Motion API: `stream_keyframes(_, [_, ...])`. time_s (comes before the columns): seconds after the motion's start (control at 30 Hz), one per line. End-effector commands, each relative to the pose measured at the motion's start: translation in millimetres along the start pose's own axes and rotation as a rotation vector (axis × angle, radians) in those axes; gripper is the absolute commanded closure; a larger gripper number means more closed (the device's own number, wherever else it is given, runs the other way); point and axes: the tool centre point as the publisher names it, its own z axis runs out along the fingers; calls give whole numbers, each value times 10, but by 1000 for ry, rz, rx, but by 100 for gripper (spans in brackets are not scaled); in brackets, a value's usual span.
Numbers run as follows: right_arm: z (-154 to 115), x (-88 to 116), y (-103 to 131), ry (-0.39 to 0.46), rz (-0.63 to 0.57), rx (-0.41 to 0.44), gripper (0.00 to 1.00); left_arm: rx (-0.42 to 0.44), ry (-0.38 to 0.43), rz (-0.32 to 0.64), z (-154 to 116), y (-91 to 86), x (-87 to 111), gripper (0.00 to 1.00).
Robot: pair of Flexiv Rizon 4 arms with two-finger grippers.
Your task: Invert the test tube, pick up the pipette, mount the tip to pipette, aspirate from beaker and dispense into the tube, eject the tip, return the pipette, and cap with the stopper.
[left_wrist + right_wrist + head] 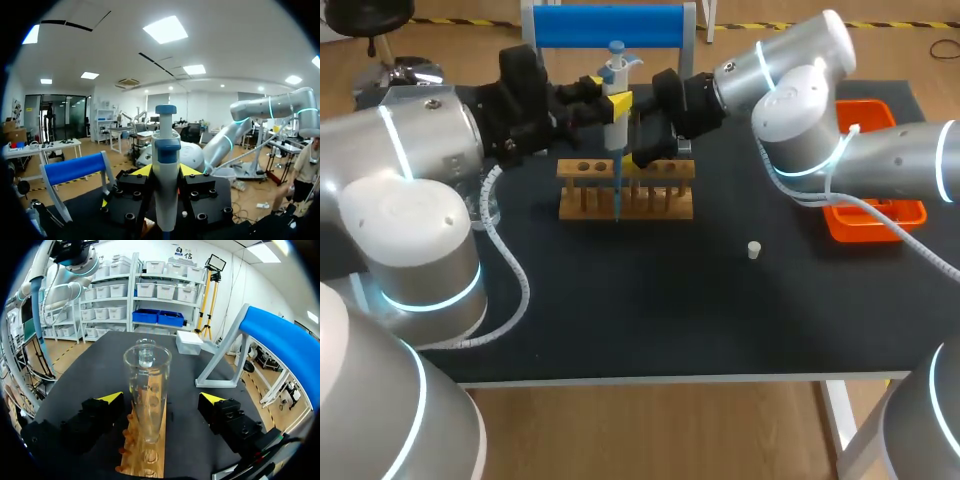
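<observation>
The blue tip hangs slim below the pipette's body, so it will fall into the orange tray when the robot pushes down the pipette's top.
My left gripper is shut on the white and blue pipette, holding it upright over the wooden rack. The pipette's blue tip hangs down in front of the rack. In the left wrist view the pipette stands between the yellow fingertips. My right gripper is open on either side of the clear test tube, which stands upright in the rack, without touching it. The white stopper lies on the black mat to the right.
A blue-barred pipette stand is at the back of the table. An orange tray sits at the right edge under my right arm. A glass beaker stands at the left, partly hidden by my left arm.
</observation>
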Motion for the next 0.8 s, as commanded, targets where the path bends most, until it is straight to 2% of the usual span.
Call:
stream_keyframes(0.03, [-4,-8,2,3,0,3,0,10,59,5,63,38,-63,100])
stream_keyframes(0.37, [-4,-8,2,3,0,3,0,-5,131,10,188,131,46,100])
stream_keyframes(0.8, [-4,-8,2,3,0,3,0,-5,167,54,285,84,160,100])
